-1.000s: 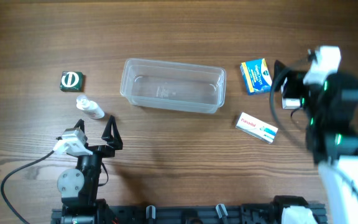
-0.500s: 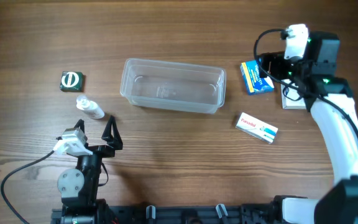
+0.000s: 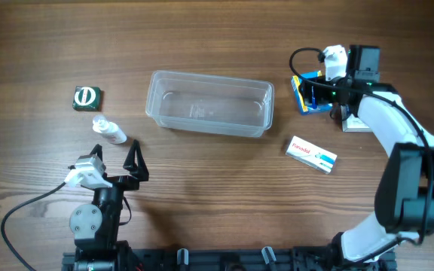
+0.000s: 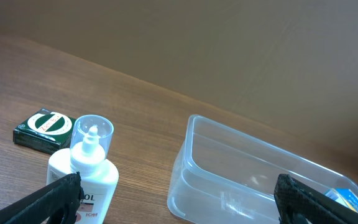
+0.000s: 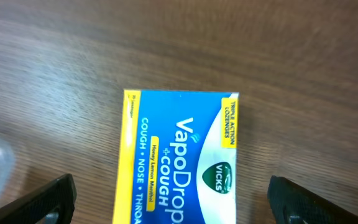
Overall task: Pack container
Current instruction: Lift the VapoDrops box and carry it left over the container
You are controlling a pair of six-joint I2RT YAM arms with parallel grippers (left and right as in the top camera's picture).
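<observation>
My right gripper should carry on lowering until the Vicks VapoDrops box (image 5: 176, 160), square between its open fingers with free wood (image 5: 252, 171) alongside, has a finger on either side, then close.
The clear plastic container (image 3: 209, 103) sits empty at the table's middle; it also shows in the left wrist view (image 4: 260, 177). A blue and yellow Vicks VapoDrops box (image 3: 308, 92) lies right of it. My right gripper (image 3: 307, 93) is open and hangs over this box, its fingers on either side of the box (image 5: 179, 158) in the right wrist view. My left gripper (image 3: 115, 161) is open and empty near the front left, with a white bottle (image 4: 82, 177) close before its left finger.
A white bottle (image 3: 109, 131) and a dark green box (image 3: 87, 97) lie at the left. A white Panadol box (image 3: 312, 154) lies front right of the container. A pale flat item (image 3: 355, 120) sits partly under my right arm.
My right arm swung down and left, from the right edge to over the Vicks box. My left arm stayed still. No object moved.
</observation>
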